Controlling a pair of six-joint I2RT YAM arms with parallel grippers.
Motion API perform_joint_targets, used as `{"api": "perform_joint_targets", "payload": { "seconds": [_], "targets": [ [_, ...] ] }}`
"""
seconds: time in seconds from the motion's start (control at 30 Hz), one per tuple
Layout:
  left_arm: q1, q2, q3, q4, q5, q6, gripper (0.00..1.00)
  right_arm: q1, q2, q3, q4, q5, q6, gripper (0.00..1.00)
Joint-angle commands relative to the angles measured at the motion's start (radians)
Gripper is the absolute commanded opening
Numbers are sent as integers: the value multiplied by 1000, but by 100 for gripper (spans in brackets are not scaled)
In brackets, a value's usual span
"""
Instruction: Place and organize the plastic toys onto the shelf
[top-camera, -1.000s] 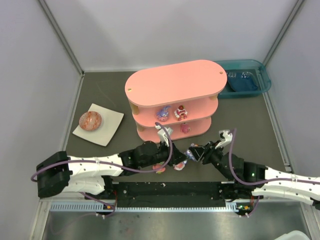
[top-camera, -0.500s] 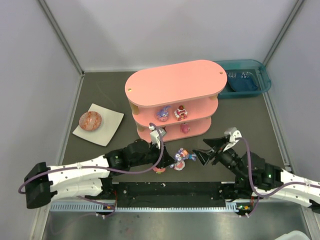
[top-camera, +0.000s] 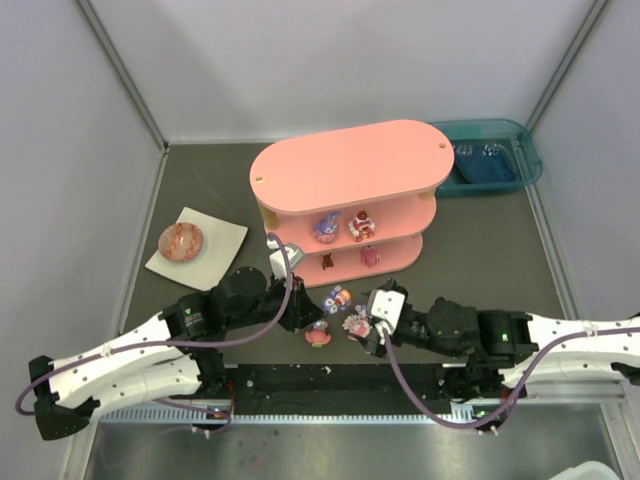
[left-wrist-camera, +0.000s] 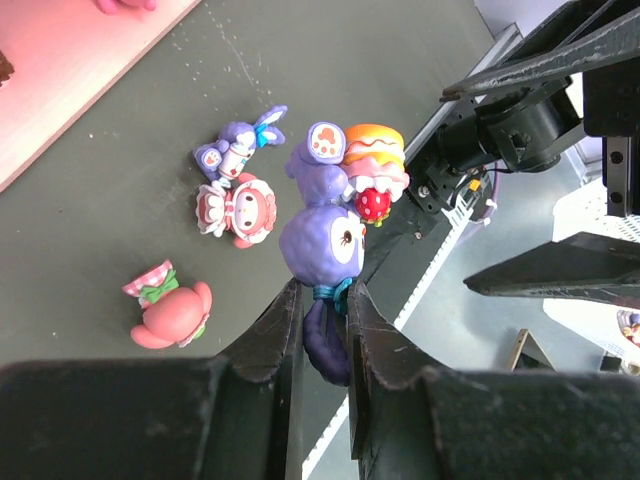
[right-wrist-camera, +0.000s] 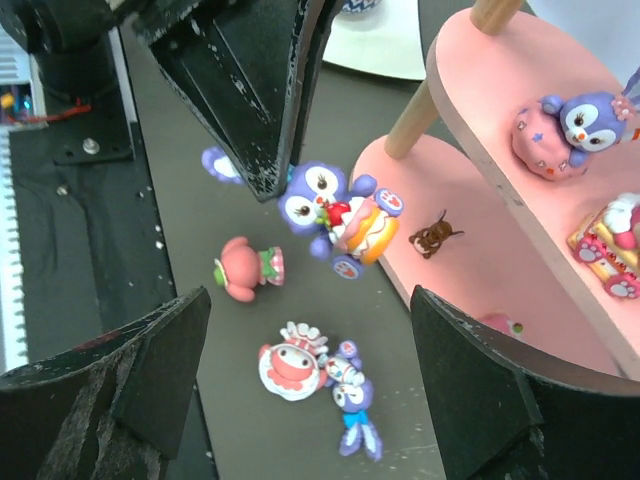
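Observation:
The purple figurine is tipped over in my left gripper, held by its ears (left-wrist-camera: 324, 338), so next my right gripper takes its head (right-wrist-camera: 316, 194) and brings it upright to the shelf.
My left gripper (left-wrist-camera: 322, 290) is shut on the ears of a purple figurine holding a cake (left-wrist-camera: 335, 215) and holds it well above the table; it also shows in the top view (top-camera: 339, 297). My right gripper (right-wrist-camera: 310, 305) is open over a red-and-white toy (right-wrist-camera: 292, 365) and a small purple bunny toy (right-wrist-camera: 352, 395), both lying on the table. A pink toy with a gingham skirt (right-wrist-camera: 245, 270) lies beside them. The pink three-tier shelf (top-camera: 345, 165) stands just behind, with several toys on its middle and lower tiers (top-camera: 362, 225).
A white square plate (top-camera: 215, 262) with a brown-red speckled bowl (top-camera: 181, 240) sits at the left. A teal bin (top-camera: 490, 155) stands at the back right behind the shelf. A black rail (top-camera: 340, 380) runs along the near edge.
My left arm has drawn back to the left with the purple cake figurine in its fingers. My right gripper has swung left and now sits over the toys lying on the table.

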Motion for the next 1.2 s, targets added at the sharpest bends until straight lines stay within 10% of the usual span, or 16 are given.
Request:
{"api": "perform_joint_targets", "payload": {
  "seconds": [0.0,0.6,1.17],
  "targets": [
    [11,-12,45,-62,5,13,0,14,8,40,61,-42,-161,81],
    [11,150,241,-222,240,166,0,14,172,262,-149,-413,-511,88],
    [11,186,311,-280,277,195,0,12,334,282,-135,-263,-509,68]
  ]
}}
